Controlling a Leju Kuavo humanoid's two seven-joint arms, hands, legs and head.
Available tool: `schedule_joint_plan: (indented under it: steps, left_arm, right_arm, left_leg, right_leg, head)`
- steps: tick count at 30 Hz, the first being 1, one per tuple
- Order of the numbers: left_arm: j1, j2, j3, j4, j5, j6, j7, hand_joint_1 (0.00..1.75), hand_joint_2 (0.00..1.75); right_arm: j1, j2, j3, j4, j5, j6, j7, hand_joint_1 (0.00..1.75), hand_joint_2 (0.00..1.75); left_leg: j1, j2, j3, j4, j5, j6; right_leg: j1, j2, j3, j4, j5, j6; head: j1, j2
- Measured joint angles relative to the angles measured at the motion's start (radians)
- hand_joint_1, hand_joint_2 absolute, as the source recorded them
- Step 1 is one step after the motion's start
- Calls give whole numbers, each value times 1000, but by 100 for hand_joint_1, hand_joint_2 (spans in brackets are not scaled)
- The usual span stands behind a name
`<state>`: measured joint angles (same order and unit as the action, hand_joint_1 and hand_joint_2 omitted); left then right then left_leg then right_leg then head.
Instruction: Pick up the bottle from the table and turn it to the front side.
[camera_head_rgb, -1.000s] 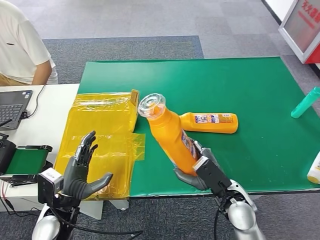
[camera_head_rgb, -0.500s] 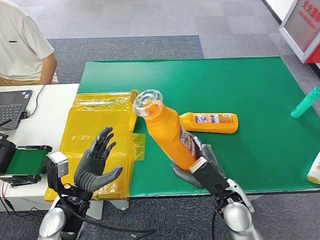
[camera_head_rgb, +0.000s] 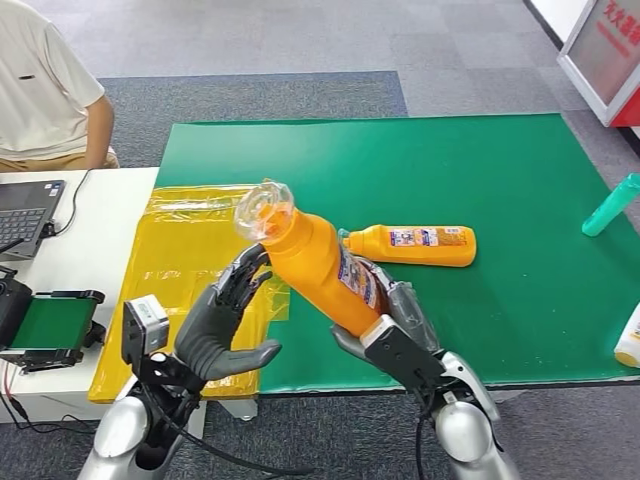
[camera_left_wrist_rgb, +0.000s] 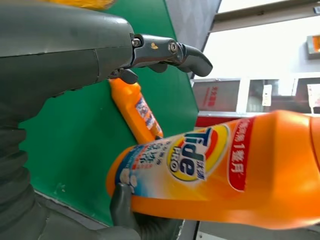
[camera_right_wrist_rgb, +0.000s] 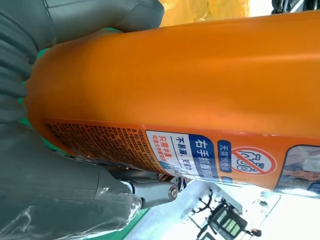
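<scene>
The orange bottle (camera_head_rgb: 321, 270) will come front-up when I turn it, because its back label faces up and the Tide logo (camera_left_wrist_rgb: 197, 152) faces my left gripper.
My right hand (camera_head_rgb: 389, 325) grips the base of a large orange Tide bottle (camera_head_rgb: 321, 265) and holds it tilted above the green mat, its clear cap (camera_head_rgb: 263, 208) pointing up and to the left. The right wrist view is close on the bottle (camera_right_wrist_rgb: 181, 75) and its back label, with my right hand (camera_right_wrist_rgb: 56, 200) wrapped around it. My left hand (camera_head_rgb: 223, 320) is spread just below the bottle's neck, its fingertips (camera_head_rgb: 253, 265) very near the bottle; contact is unclear. In the left wrist view the bottle (camera_left_wrist_rgb: 226, 170) shows its Tide logo beyond my left hand (camera_left_wrist_rgb: 75, 55).
A second orange bottle (camera_head_rgb: 413, 243) lies flat on the green mat (camera_head_rgb: 490, 190). Yellow plastic bags (camera_head_rgb: 196, 260) cover the mat's left end. A teal bottle (camera_head_rgb: 611, 204) and a white-yellow bottle (camera_head_rgb: 629, 340) sit at the right edge. A seated person (camera_head_rgb: 45, 90) and a laptop (camera_head_rgb: 26, 212) are at the left.
My right hand has tipped the bottle further left and lower. My left hand has risen and moved right, reaching up under the bottle's neck.
</scene>
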<state>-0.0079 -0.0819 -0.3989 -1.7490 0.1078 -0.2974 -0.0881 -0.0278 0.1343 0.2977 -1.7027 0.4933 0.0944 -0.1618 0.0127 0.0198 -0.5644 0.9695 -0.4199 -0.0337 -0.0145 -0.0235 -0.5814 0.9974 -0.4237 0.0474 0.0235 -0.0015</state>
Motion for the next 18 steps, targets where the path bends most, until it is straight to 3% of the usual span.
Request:
schedule_joint_plan:
  steps: [8, 18]
  left_arm:
    - [-42, -9, -27, -13, -78, 40, -28, 0, 175]
    - [-73, -30, -39, -22, -48, 33, -23, 0, 175]
  right_arm:
    - [-4, 0, 19, -6, 2, 3, 4, 175, 175]
    - [12, 0, 54, -7, 3, 16, 0, 175, 175]
  left_leg:
    - [0, 0, 0, 0, 0, 0]
    - [0, 0, 0, 0, 0, 0]
  right_leg:
    - [0, 0, -1, 0, 0, 0]
    - [0, 0, -1, 0, 0, 0]
  head:
    - [0, 0]
    - [0, 0]
